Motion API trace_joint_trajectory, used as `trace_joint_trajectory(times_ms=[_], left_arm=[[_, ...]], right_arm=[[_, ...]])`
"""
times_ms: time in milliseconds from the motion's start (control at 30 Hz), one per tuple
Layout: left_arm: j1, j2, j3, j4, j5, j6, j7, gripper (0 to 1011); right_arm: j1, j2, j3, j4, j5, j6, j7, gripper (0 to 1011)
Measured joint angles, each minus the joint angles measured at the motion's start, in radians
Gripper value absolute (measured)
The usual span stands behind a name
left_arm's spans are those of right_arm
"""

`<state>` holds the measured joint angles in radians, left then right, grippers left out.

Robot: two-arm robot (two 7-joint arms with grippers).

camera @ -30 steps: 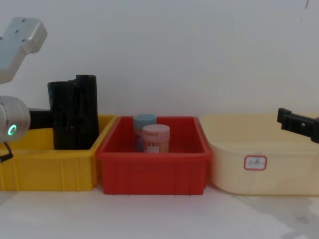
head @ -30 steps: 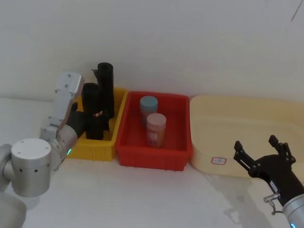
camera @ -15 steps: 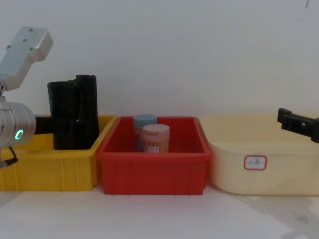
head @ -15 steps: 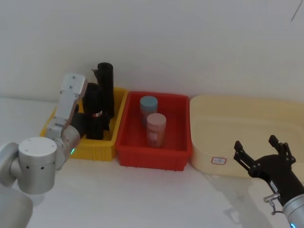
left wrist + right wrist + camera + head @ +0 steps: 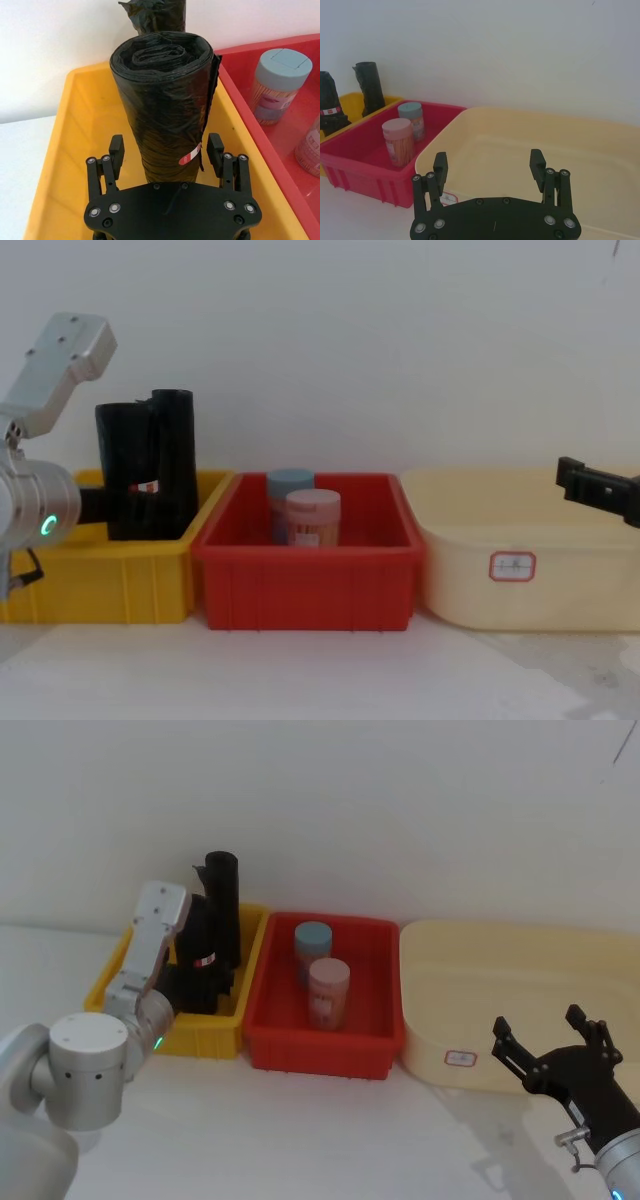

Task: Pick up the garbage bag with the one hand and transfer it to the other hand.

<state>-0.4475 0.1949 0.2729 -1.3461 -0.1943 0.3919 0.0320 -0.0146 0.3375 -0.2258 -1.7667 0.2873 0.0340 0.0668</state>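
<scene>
The garbage bag [image 5: 162,105] will stay rolled up when I lift it, because the red-and-white label [image 5: 190,155] reaches the roll's loose edge.
The garbage bag [image 5: 167,115], a black roll with a red-and-white label, stands upright in the yellow bin [image 5: 205,1038]. It also shows in the head view [image 5: 203,955] and the chest view [image 5: 135,475]. My left gripper [image 5: 166,148] is open, with one finger on each side of the roll's lower part near the label. A small gap shows beside one finger. In the chest view the left gripper [image 5: 100,505] reaches in at the roll's left side. My right gripper [image 5: 488,159] hangs open and empty in front of the cream tub, at the lower right of the head view [image 5: 537,1022].
A plain black roll [image 5: 222,890] stands just behind the labelled one, against the wall. The red bin [image 5: 320,1055] beside the yellow one holds a blue-lidded jar [image 5: 312,945] and a pink jar [image 5: 328,990]. A large cream tub [image 5: 520,1020] sits on the right.
My left arm has moved slightly down and to the right, its gripper still around the labelled roll. The right arm has not moved.
</scene>
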Motion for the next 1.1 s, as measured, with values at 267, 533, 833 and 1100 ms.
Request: trace_joint_trajectory(times_ms=[267, 533, 833, 1100], left_arm=[[0.0, -0.009, -0.001, 0.017, 0.012, -0.028, 0.002, 1001], [0.001, -0.014, -0.003, 0.025, 0.019, -0.046, 0.005, 1001], [0.002, -0.017, -0.004, 0.03, 0.023, -0.055, 0.007, 871], [0.003, -0.019, -0.005, 0.033, 0.024, -0.059, 0.008, 606]], right_arm=[[0.0, 0.0, 0.0, 0.0, 0.0, 0.0, 0.0, 1001], [0.0, 0.0, 0.0, 0.0, 0.0, 0.0, 0.0, 1002], [0.0, 0.0, 0.0, 0.0, 0.0, 0.0, 0.0, 1001], [0.0, 0.0, 0.0, 0.0, 0.0, 0.0, 0.0, 1002]])
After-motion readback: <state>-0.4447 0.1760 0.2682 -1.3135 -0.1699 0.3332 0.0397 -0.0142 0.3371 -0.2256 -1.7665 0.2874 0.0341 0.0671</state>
